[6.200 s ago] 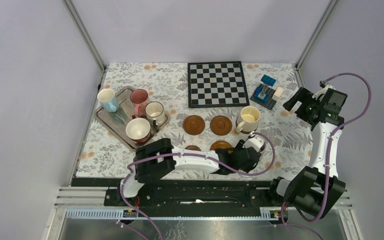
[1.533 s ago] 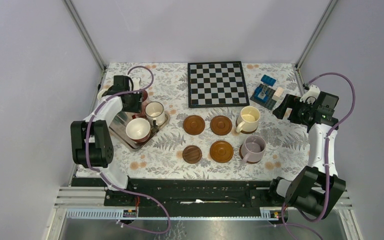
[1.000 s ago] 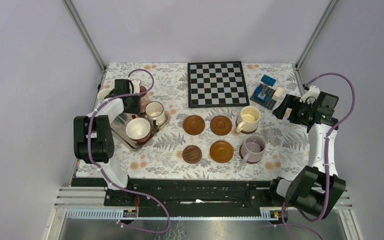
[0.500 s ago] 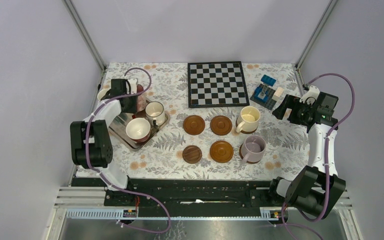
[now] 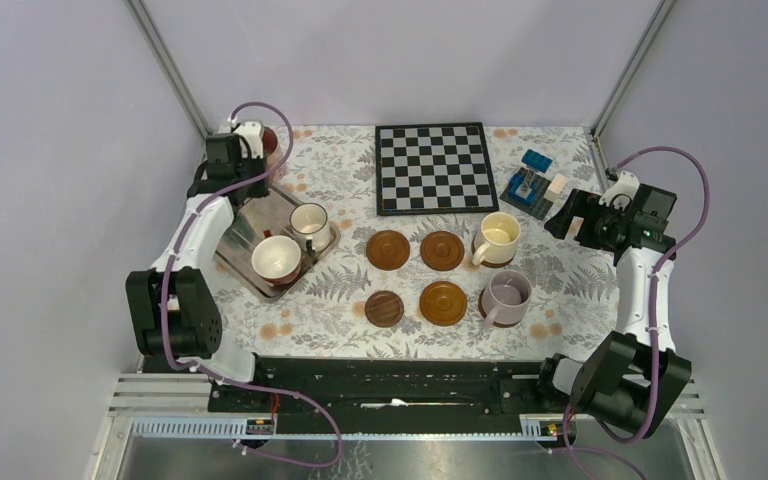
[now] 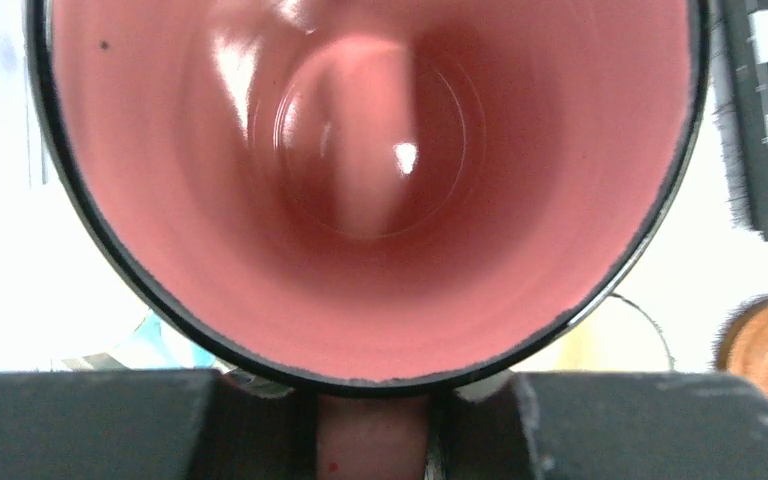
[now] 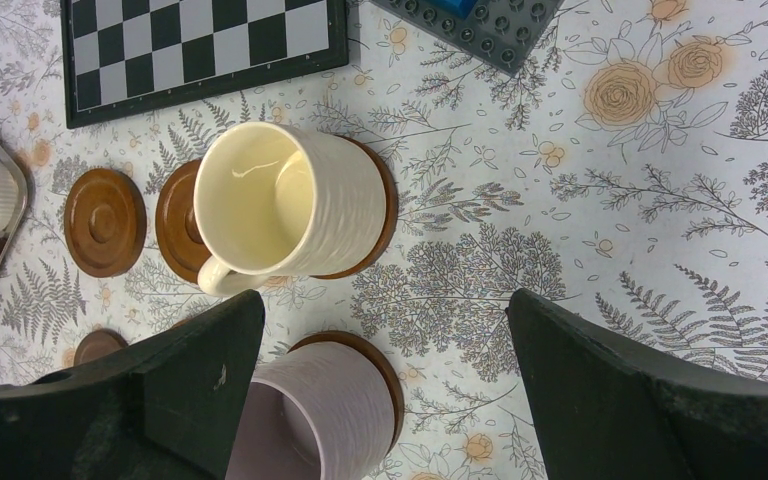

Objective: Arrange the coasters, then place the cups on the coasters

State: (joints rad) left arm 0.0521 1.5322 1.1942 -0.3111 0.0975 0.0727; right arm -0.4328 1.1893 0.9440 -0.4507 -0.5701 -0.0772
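The pink cup is upright by its handle (image 6: pixel 372 432) and the coaster (image 5: pixel 442 251) beside the cream-yellow cup is empty, so the robot's left gripper keeps carrying the pink cup until it rests on that coaster.
My left gripper (image 5: pixel 248 141) is raised over the table's back left corner, shut on the handle of the pink cup (image 6: pixel 370 180), whose inside fills the left wrist view. A white cup and a dark red cup with a white inside (image 5: pixel 277 257) stand on the grey tray (image 5: pixel 243 240). Four brown coasters lie bare in two rows (image 5: pixel 388 249) (image 5: pixel 442 250) (image 5: pixel 384 308) (image 5: pixel 443 302). The cream-yellow cup (image 5: pixel 497 235) and the lilac cup (image 5: pixel 507 296) each sit on a coaster at the right end. My right gripper (image 5: pixel 582 216) hangs open and empty, right of them.
A chessboard (image 5: pixel 434 168) lies at the back centre. A blue block toy (image 5: pixel 532 185) sits at the back right, close to my right gripper. The tray takes up the left side, with the enclosure walls on both sides.
My left gripper has lifted the pink cup off the tray and carried it up toward the back left corner. The right arm has not moved.
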